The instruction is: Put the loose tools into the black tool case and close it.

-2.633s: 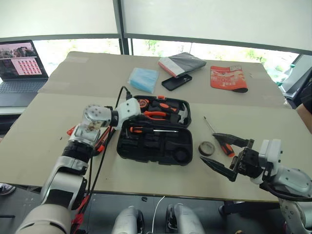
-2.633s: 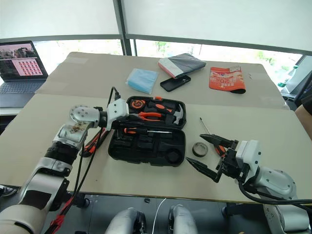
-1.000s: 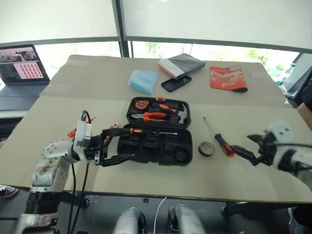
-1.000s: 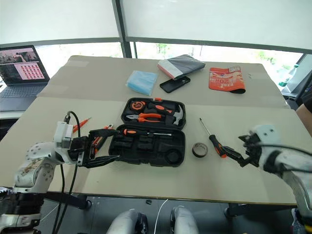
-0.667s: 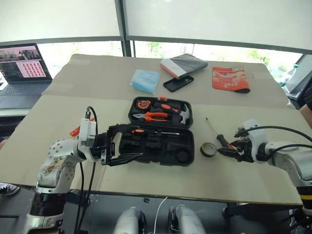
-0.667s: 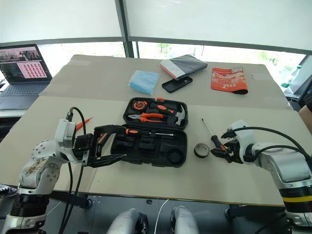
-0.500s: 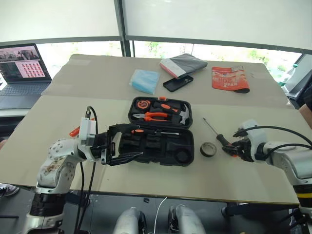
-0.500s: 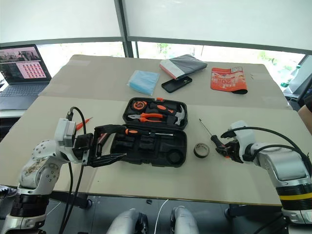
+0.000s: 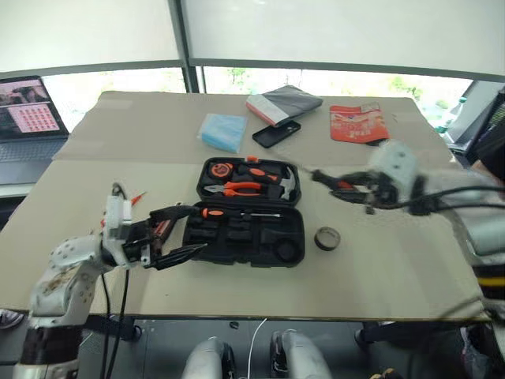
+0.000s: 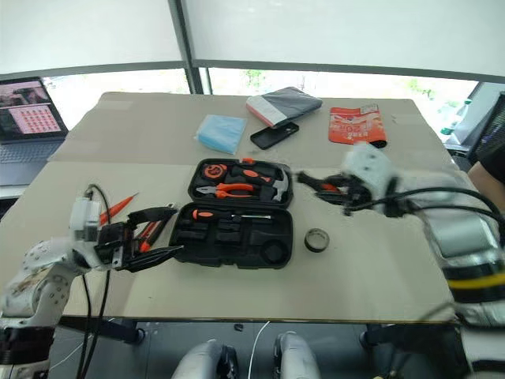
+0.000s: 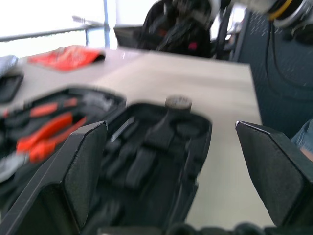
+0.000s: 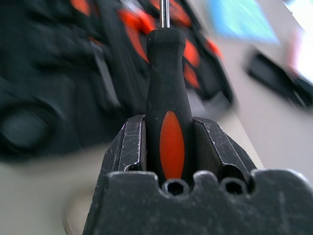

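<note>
The screwdriver's shaft in the robot's right gripper is slanting over the lid's hammer, so the robot should turn it until it is parallel to the case's resting screwdriver (image 9: 254, 215) and lay it beside that one.
The black tool case (image 9: 207, 237) lies open in the middle of the table. One orange-black screwdriver (image 9: 237, 213) rests inside it. My right gripper (image 9: 357, 189) hovers just right of the case's lid, shut on an orange-black screwdriver (image 12: 166, 112) whose shaft points toward the case. The small dark tape roll (image 9: 326, 238) lies on the table right of the case. My left gripper (image 9: 177, 234) stands open and empty at the case's front left corner. Behind it lie a thin orange screwdriver (image 10: 118, 207) and other orange-black tools (image 10: 150, 229), partly hidden by its fingers.
Pliers (image 9: 237, 189), a hammer and a tape measure sit in the lid's slots. A blue pack (image 9: 221, 131), a black phone (image 9: 276, 133), a grey pouch (image 9: 284, 104) and a red packet (image 9: 359, 124) lie at the back. A laptop (image 9: 28, 106) stands far left.
My right gripper closed on the screwdriver beside the tape roll, lifted it off the table and swung it left toward the case. The left gripper stayed open and hardly moved, staying by the case's left side.
</note>
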Robot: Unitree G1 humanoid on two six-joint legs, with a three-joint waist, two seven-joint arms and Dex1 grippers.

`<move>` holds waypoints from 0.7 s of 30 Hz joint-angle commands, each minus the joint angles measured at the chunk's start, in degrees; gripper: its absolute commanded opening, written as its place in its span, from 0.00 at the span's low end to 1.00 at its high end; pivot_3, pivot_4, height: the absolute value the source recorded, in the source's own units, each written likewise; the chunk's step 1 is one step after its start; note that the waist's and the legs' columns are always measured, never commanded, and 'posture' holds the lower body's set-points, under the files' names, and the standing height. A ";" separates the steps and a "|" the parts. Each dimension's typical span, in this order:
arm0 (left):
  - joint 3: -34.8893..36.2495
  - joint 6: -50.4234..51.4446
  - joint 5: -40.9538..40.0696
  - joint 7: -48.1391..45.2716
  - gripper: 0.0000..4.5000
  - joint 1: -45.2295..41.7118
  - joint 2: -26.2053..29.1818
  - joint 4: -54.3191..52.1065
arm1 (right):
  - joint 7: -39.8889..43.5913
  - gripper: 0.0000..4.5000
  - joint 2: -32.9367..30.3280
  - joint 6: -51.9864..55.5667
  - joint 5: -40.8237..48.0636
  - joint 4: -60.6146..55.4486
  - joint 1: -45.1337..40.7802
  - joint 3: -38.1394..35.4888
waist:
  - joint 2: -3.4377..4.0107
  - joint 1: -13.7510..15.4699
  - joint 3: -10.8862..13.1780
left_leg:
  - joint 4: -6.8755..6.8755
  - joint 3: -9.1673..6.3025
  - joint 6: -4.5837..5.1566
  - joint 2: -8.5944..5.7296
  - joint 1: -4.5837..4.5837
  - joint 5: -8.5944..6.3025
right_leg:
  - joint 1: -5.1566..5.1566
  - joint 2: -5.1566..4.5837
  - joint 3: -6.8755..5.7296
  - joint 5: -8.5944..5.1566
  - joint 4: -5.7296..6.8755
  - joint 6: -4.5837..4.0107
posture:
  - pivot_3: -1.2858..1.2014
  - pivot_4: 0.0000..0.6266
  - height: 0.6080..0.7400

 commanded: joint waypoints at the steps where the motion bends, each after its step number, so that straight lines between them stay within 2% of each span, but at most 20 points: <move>1: 2.34 -4.63 4.01 0.20 1.00 2.74 2.34 0.48 | 2.92 0.23 2.88 5.38 -4.07 0.91 -4.62 7.40 | 0.01 0.54 0.00 | 0.00 0.01 -0.05 0.00 -0.01 0.02 | -0.01 -0.01 -0.03 -0.03 0.02 -0.06 | 0.52 0.24 1.00; 3: 2.51 -6.51 6.03 0.87 1.00 3.81 2.97 1.32 | 4.46 0.23 3.92 5.09 -7.51 3.14 -6.60 11.58 | 0.04 1.18 0.02 | 0.01 0.01 -0.35 -0.03 -0.07 0.20 | -0.04 -0.13 -0.10 -0.06 0.04 -0.18 | 0.52 0.24 1.00; 6: 3.17 -5.53 5.57 2.76 1.00 4.53 2.98 1.05 | 5.23 0.23 5.33 4.10 -11.56 6.42 -8.45 15.26 | 0.05 1.83 0.03 | 0.12 0.02 -0.16 -0.16 -0.30 0.08 | -0.14 -0.39 -0.16 -0.05 -0.03 -0.20 | 0.52 0.24 1.00; 10: 2.84 -4.72 5.32 4.18 1.00 5.99 2.94 -1.43 | 3.51 0.23 9.32 4.96 -14.77 10.36 -10.05 16.51 | 0.05 1.50 0.03 | 0.25 0.07 0.01 -0.25 -0.44 -0.03 | -0.17 -0.53 -0.14 0.02 -0.09 -0.09 | 0.52 0.24 1.00; 21: 3.07 -5.38 5.02 6.94 1.00 6.49 2.53 -3.82 | 5.66 0.23 9.85 6.85 -18.87 11.48 -9.16 17.04 | 0.06 0.78 0.04 | 0.16 0.05 -0.40 -0.21 -0.30 0.00 | -0.13 -0.43 -0.16 0.01 0.04 -0.07 | 0.52 0.24 1.00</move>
